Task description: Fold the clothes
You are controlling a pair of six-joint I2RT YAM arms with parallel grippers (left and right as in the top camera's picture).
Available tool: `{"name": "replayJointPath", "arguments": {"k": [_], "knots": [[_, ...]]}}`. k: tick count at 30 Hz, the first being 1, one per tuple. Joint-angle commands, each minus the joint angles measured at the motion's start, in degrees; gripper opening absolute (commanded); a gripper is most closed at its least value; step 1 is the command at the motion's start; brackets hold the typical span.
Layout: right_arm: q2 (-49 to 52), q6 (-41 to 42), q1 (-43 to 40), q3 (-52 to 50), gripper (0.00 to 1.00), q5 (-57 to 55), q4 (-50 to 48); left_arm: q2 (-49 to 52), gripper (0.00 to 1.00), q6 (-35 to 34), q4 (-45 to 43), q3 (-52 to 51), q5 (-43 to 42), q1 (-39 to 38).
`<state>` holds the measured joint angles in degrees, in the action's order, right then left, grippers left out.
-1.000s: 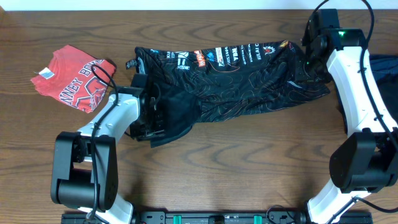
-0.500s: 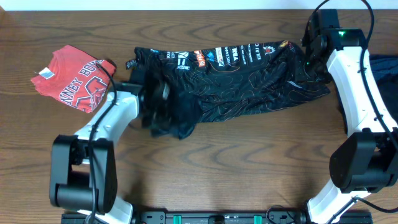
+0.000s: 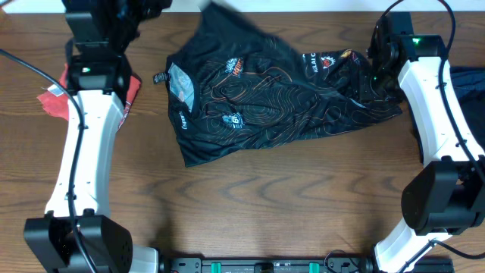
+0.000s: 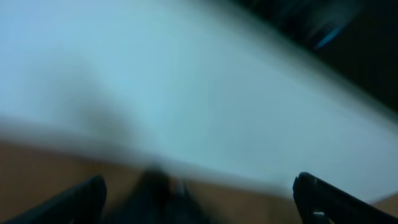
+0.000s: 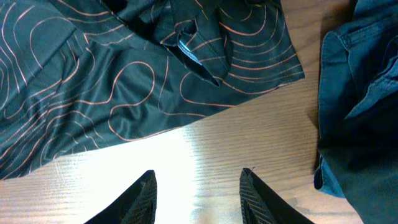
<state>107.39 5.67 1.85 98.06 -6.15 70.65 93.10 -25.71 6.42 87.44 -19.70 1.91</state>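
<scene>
The black jersey's front corner point(image 3: 192, 152) is flat and away from the red tee, so my left gripper should keep going toward that corner point(image 3: 195, 142) until its fingers close there.
The black jersey point(image 3: 258, 106) with thin contour lines lies spread across the table's middle, with one flap point(image 3: 227, 19) blurred and lifted at the back edge. My left gripper point(image 3: 145, 7) is up at the back left, away from the cloth. Its fingers stand wide apart in the blurred left wrist view point(image 4: 199, 199), so it is open. The red tee point(image 3: 54, 97) lies partly behind that arm. My right gripper point(image 5: 198, 186) is open over bare wood just off the jersey's hem point(image 5: 124, 81), at the jersey's right end point(image 3: 377, 76).
A dark blue garment point(image 5: 360, 93) lies bunched at the right edge of the table point(image 3: 471, 83), close beside my right gripper. The white wall runs behind the table's back edge. Bare wood point(image 3: 265, 205) fills the front half.
My left arm has swung from the jersey's lower left corner up to the back left, throwing the cloth over and letting go. The jersey now lies wider. The right arm has not moved.
</scene>
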Motion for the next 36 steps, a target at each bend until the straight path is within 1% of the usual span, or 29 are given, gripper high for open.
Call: {"name": "replayJointPath", "arguments": {"k": [1,2,4,5,8,10,14,17,19,24,28,29,32,34,36], "knots": [[-0.9,0.2,-0.4,-0.3,0.42,0.0,0.1,2.2,0.98,-0.9,16.4,-1.3,-1.5,0.2],[-0.9,0.2,-0.4,-0.3,0.42,0.0,0.1,2.5,0.98,0.8,23.7,-1.5,-0.5,0.2],[-0.9,0.2,-0.4,-0.3,0.42,0.0,0.2,3.3,0.98,3.8,34.5,-2.1,2.2,-0.1],[-0.9,0.2,-0.4,-0.3,0.42,0.0,0.3,4.1,0.98,4.2,41.4,-2.7,5.6,-0.1],[-0.9,0.2,-0.4,-0.3,0.42,0.0,0.6,5.7,0.98,4.3,48.7,-4.1,8.7,-0.1],[-0.9,0.2,-0.4,-0.3,0.42,0.0,0.7,6.8,0.98,4.3,50.0,-6.4,8.6,-0.1],[-0.9,0.2,-0.4,-0.3,0.41,0.0,0.9,8.4,0.99,4.3,47.1,-12.6,7.9,-0.1],[-0.9,0.2,-0.4,-0.3,0.42,0.0,1.0,9.3,0.93,4.3,42.9,-17.5,5.0,-0.1],[-0.9,0.2,-0.4,-0.3,0.42,0.0,1.0,9.7,0.91,4.5,39.5,-20.6,3.6,-0.1],[-0.9,0.2,-0.4,-0.3,0.42,0.0,1.0,9.8,0.87,4.9,31.2,-28.3,3.0,-1.1],[-0.9,0.2,-0.4,-0.3,0.42,0.0,1.0,9.8,0.86,6.6,25.6,-31.7,0.9,-3.2],[-0.9,0.2,-0.4,-0.3,0.42,0.0,1.0,9.8,0.83,6.5,24.2,-32.5,0.9,-3.9],[-0.9,0.2,-0.4,-0.3,0.42,0.0,1.0,9.8,0.8,4.8,21.4,-34.0,0.9,-6.3],[-0.9,0.2,-0.4,-0.3,0.41,0.0,1.0,9.8,0.76,4.4,20.9,-34.4,0.9,-7.6],[-0.9,0.2,-0.4,-0.3,0.41,0.0,1.2,9.8,0.62,4.4,20.9,-34.4,0.9,-8.7]]}}
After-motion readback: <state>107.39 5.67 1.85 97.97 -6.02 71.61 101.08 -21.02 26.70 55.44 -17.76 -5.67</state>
